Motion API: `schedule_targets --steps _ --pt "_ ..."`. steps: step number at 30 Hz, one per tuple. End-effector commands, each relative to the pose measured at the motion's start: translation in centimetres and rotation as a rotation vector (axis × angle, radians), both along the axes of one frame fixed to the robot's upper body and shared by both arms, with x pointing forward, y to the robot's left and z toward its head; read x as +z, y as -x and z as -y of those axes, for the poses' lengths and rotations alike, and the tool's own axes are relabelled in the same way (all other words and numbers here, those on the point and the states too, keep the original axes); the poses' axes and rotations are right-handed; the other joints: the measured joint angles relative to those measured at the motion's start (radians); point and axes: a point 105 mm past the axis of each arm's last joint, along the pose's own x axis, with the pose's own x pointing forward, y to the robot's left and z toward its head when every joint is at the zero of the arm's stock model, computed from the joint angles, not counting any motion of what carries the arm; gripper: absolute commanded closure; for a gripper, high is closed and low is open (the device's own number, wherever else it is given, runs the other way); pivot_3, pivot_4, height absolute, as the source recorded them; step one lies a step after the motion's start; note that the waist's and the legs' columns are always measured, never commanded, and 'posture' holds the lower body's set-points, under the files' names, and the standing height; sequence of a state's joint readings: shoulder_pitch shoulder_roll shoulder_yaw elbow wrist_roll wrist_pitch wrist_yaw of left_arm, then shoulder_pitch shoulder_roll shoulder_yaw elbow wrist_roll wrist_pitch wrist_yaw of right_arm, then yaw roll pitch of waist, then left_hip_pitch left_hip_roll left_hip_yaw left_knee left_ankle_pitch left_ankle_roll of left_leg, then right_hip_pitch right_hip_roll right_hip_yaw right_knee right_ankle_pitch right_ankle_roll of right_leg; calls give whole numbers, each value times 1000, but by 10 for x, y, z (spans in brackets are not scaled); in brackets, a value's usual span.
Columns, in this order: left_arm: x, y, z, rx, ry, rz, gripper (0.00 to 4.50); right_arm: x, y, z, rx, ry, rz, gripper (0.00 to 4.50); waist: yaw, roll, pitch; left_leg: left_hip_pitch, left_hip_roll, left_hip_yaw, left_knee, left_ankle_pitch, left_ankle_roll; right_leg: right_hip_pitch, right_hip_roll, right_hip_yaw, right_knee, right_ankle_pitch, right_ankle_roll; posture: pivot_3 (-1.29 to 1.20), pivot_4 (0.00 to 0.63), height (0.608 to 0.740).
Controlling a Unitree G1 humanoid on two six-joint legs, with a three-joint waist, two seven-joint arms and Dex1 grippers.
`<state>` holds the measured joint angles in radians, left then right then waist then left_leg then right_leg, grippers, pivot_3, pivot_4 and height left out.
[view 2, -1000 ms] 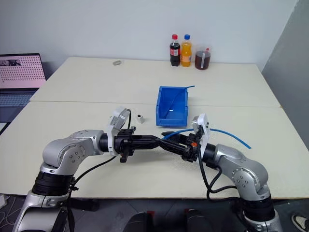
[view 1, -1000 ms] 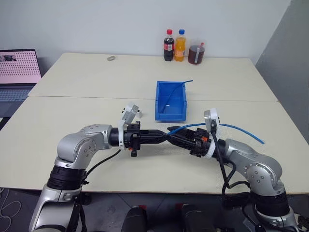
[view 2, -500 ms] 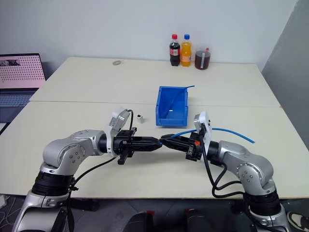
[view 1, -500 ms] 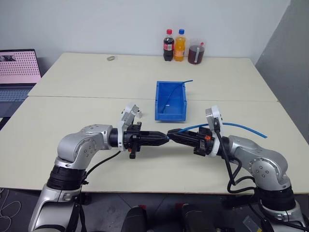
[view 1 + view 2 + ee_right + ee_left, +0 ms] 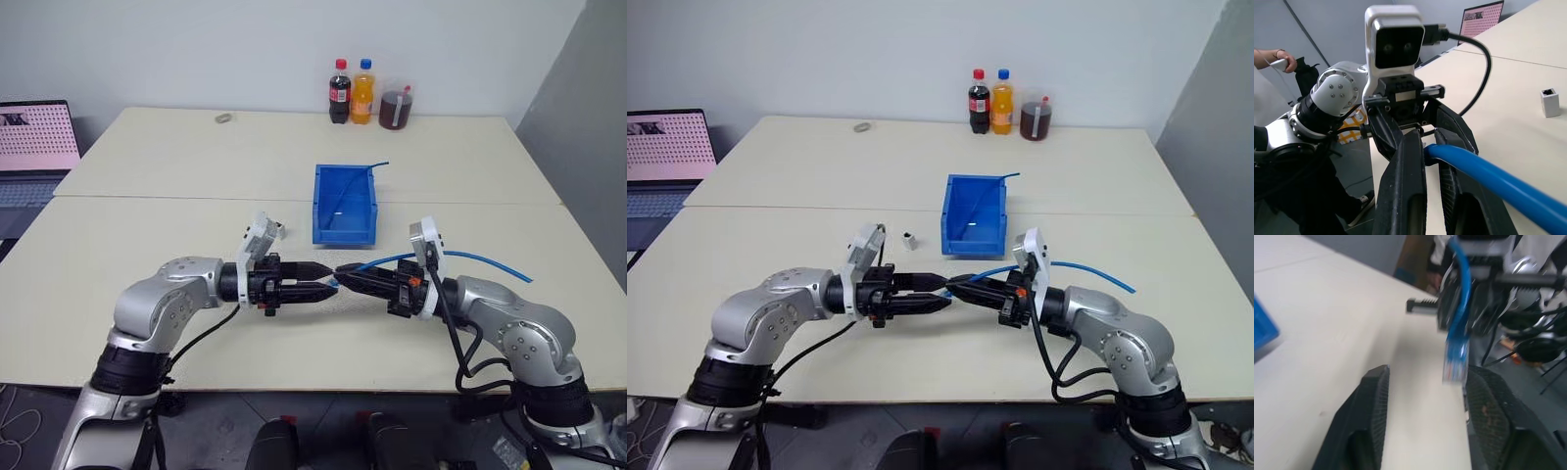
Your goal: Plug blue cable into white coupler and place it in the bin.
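I can see the blue cable trail in an arc longer than the bin [image 5: 462, 255], so I expect its tail [image 5: 513, 272] to poke out when I put the cable in there with the coupler.
My right gripper [image 5: 342, 275] is shut on the blue cable [image 5: 479, 257] near its clear plug [image 5: 1454, 368]. The rest of the cable trails right over the table. Facing it, my left gripper [image 5: 330, 280] stands open, one finger on each side of the plug, and I cannot tell whether they touch it. Both hands hover just above the table's front half. The white coupler [image 5: 909, 240] stands alone on the table behind my left wrist, beside the bin [image 5: 949, 217]. The bin is bright blue and sits at the table's middle.
A second thin blue cable [image 5: 380, 165] leans out of the bin's far corner. Two bottles [image 5: 352, 92] and a jar [image 5: 396, 109] stand at the back edge, with a small ring [image 5: 224, 118] to their left. A laptop [image 5: 35, 147] sits far left. A person's hand [image 5: 1279, 57] shows beyond the table.
The two grippers overlapped a second ago, then drew apart tip to tip. My left gripper has since opened, and its fingers now flank the plug held by the right.
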<state>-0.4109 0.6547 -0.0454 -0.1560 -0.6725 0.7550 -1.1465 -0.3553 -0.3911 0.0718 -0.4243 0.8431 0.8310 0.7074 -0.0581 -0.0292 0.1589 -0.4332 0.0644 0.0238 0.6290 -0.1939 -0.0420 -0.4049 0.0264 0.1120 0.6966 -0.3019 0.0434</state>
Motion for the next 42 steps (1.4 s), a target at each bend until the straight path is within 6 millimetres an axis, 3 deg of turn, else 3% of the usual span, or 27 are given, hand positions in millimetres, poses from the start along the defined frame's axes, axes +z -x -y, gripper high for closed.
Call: schedule_targets --steps 1,6,11,18,32,40,42 --pt "6 8 -11 25 -44 74 1115 11 -4 3 -29 -25 63 4425 -1 0 0 0 0 0 0 0 0 0 0 0 0 0 0 0 150 740" --pt "-1 -5 -31 222 -65 115 3 11 -12 8 -86 -18 88 4426 1 0 1 0 0 1 0 0 0 0 -1 0 0 0 0 0 150 740" --pt "-11 -38 -59 532 -139 179 0 7 -14 10 -112 6 106 4426 2 0 1 0 0 0 0 0 0 0 -1 0 0 0 0 0 150 740" --pt "-32 -79 -83 686 -340 240 0 3 -18 6 -142 14 121 4428 3 -1 1 0 0 0 0 0 0 0 -1 0 0 0 0 0 150 740" --pt "-53 -142 -53 669 -423 283 0 2 -19 4 -173 24 136 4428 18 -4 3 -1 -1 1 0 0 0 0 -1 -1 -1 0 0 0 150 740" --pt "-56 -155 -39 675 -419 274 0 1 -18 4 -177 30 136 4428 26 -4 3 -1 -1 1 0 0 0 0 -1 -1 -1 0 0 0 150 740" --pt "-56 -157 -37 681 -415 268 364 1 -18 4 -177 32 137 4428 26 -4 3 -1 -1 1 0 0 0 0 -1 -1 -1 0 0 0 150 740"
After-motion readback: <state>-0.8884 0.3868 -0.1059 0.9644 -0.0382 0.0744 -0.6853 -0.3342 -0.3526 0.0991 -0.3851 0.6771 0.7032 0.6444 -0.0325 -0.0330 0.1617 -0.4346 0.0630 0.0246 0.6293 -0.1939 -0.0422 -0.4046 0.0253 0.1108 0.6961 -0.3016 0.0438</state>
